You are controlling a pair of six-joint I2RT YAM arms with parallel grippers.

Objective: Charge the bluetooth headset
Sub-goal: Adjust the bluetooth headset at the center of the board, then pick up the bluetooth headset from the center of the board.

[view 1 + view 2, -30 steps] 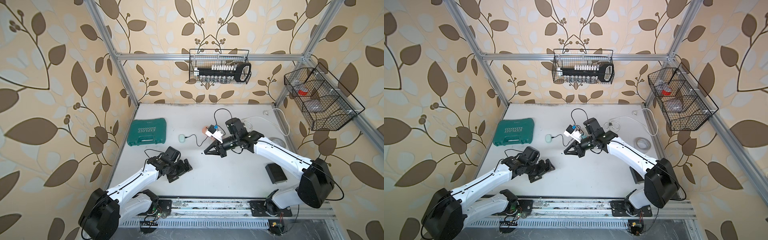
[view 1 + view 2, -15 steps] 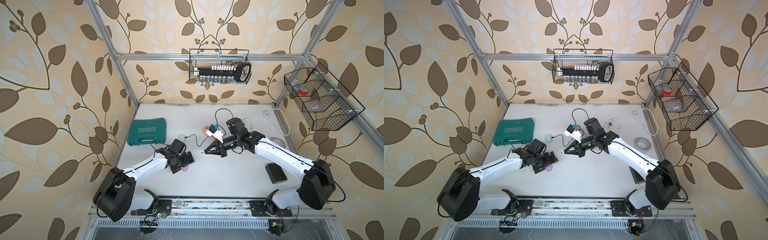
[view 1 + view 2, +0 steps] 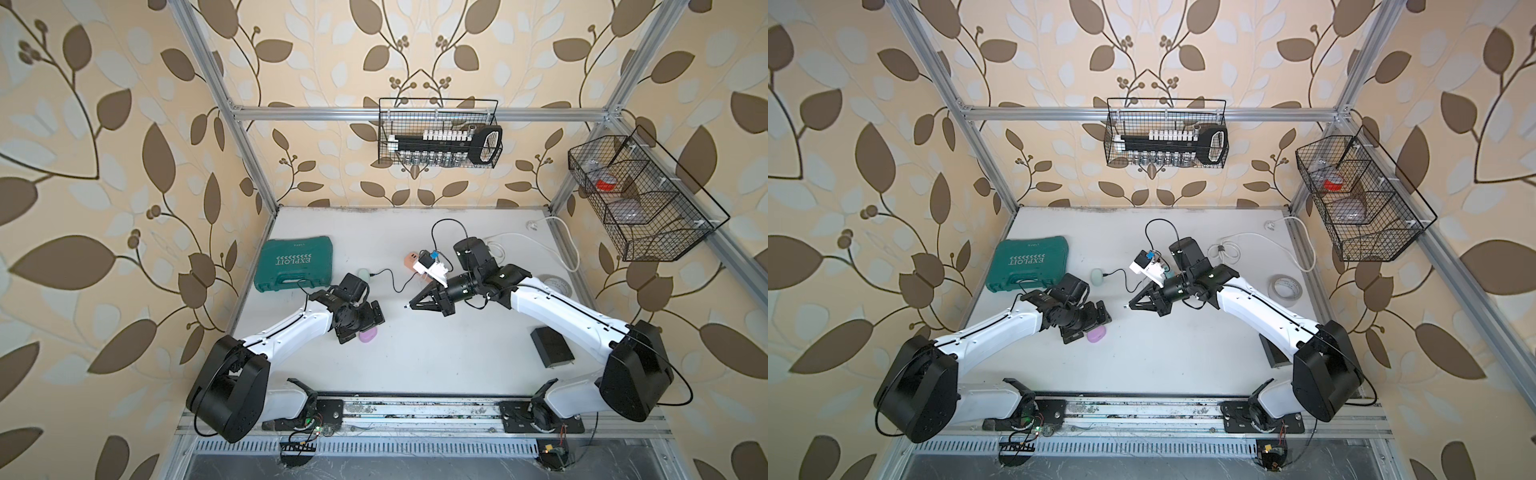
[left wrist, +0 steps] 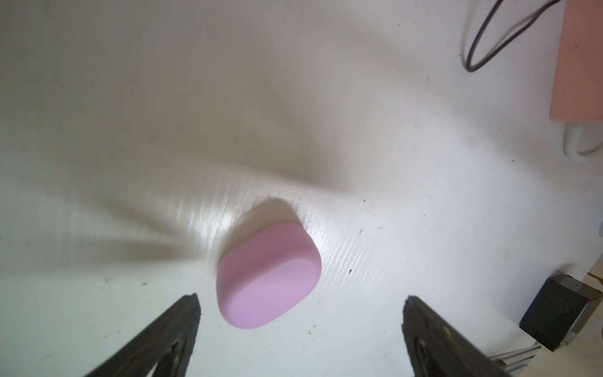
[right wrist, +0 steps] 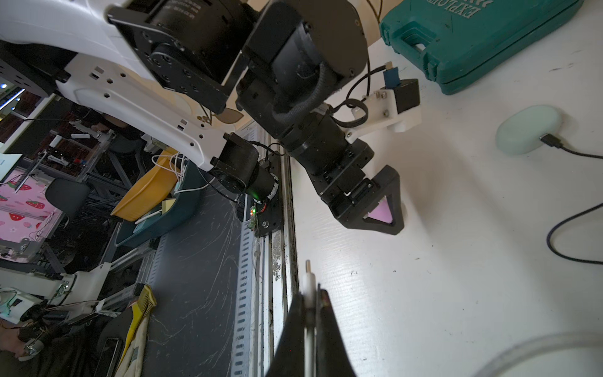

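Note:
The bluetooth headset point(image 4: 270, 276) is at a slant to the open fingers of my left gripper. Next, I need to push the headset straight with one of these fingers before my left gripper closes on its short ends point(image 4: 307, 252).
The bluetooth headset, a pink rounded case point(image 3: 370, 336) point(image 3: 1097, 335), lies on the white table. My left gripper point(image 3: 365, 328) point(image 3: 1090, 326) hangs just over it, open. In the left wrist view the pink case point(image 4: 267, 277) sits just ahead of the wide-spread fingertips, nearer one of them, and the left gripper point(image 4: 300, 298) touches nothing. My right gripper point(image 3: 410, 306) point(image 3: 1128, 306) hovers mid-table, pointing at the left arm. In the right wrist view the right gripper point(image 5: 313, 293) is shut on a white charging plug point(image 5: 307, 277), whose metal tip sticks out past the fingers.
A mint case point(image 3: 364, 274) with a black cable plugged in lies behind the left gripper. A green tool case point(image 3: 295, 268) stands at the left. A peach power adapter point(image 3: 410, 261), a tape roll point(image 3: 1285, 286) and a black box point(image 3: 552, 352) lie around the right arm.
My left arm has swung forward and right from the table's front left and now holds its open gripper over the pink case. The right arm has stayed put.

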